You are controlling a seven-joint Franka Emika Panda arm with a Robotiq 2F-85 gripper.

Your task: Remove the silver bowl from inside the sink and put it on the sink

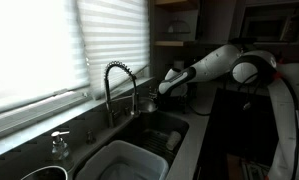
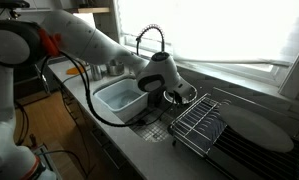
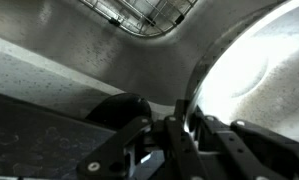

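Note:
The gripper has the silver bowl's rim between its fingers, with the bowl's open side up. It should keep going toward the sink's ledge and let go once the bowl sits there.
In the wrist view the silver bowl fills the right side, shiny with a bright rim, held up at the sink's corner. My gripper has one finger on each side of the bowl's rim and is shut on it. In exterior view 1 the gripper reaches down at the far basin of the dark sink, in exterior view 2 at the near one, next to the coiled chrome faucet. The bowl shows by the gripper in the exterior views.
A big pale rectangular tub fills the other basin. A silver wire dish rack stands on the counter beside the sink, and the wires of the grid in the sink's bottom show in the wrist view. A soap pump stands by the window.

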